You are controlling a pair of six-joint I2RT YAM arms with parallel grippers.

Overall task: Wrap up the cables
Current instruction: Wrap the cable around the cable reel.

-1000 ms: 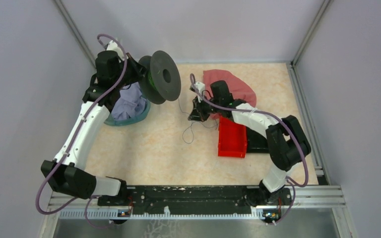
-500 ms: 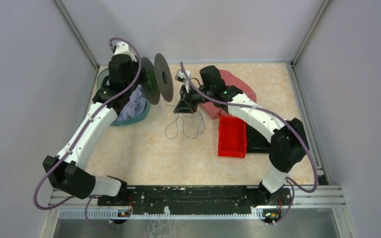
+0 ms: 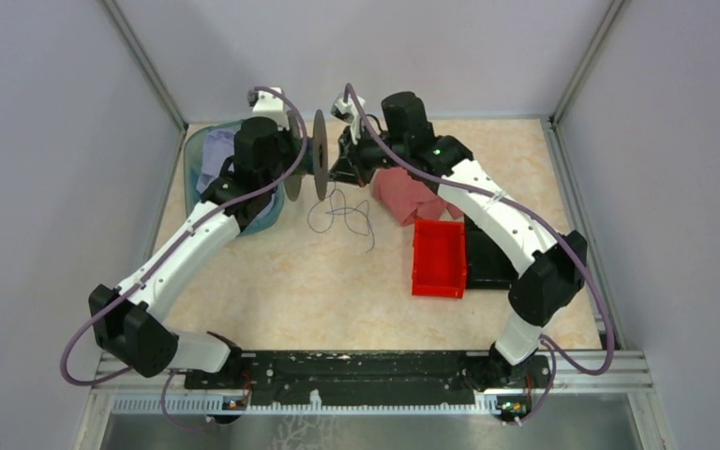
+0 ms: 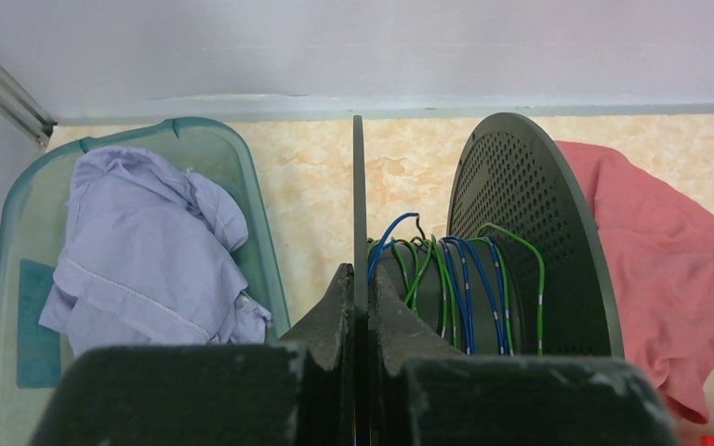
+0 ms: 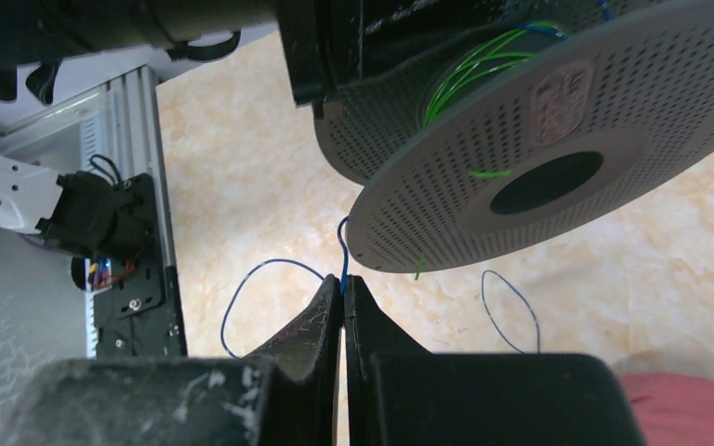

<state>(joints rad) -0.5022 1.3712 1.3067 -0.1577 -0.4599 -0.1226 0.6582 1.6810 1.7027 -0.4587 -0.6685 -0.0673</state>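
I should keep my right gripper going round the spool, the blue cable running short to the perforated edge's rim [image 5: 350, 225], and release once the cable crosses the core [image 4: 439, 295].
The black spool [image 3: 320, 155] hangs edge-on at the back of the table. My left gripper [image 4: 358, 271] is shut on its near flange [image 4: 358, 186]. Blue and green turns of cable [image 4: 456, 288] lie round the core. My right gripper [image 5: 343, 282] is shut on a thin blue cable [image 5: 342, 243] just below the spool's perforated flange [image 5: 558, 177]. In the top view this gripper [image 3: 345, 164] sits right beside the spool. Loose cable loops [image 3: 342, 214] trail over the table beneath both grippers.
A teal bin [image 3: 190, 155] with a lilac cloth [image 3: 217, 150] stands at the back left, under my left arm. A red cloth [image 3: 408, 197] lies under my right arm. A red bin [image 3: 438, 258] sits at the right, against a black block [image 3: 487, 267].
The left arm turned the spool edge-on. My right gripper moved back and left to the spool with the cable, and the loose loops shifted toward the back.
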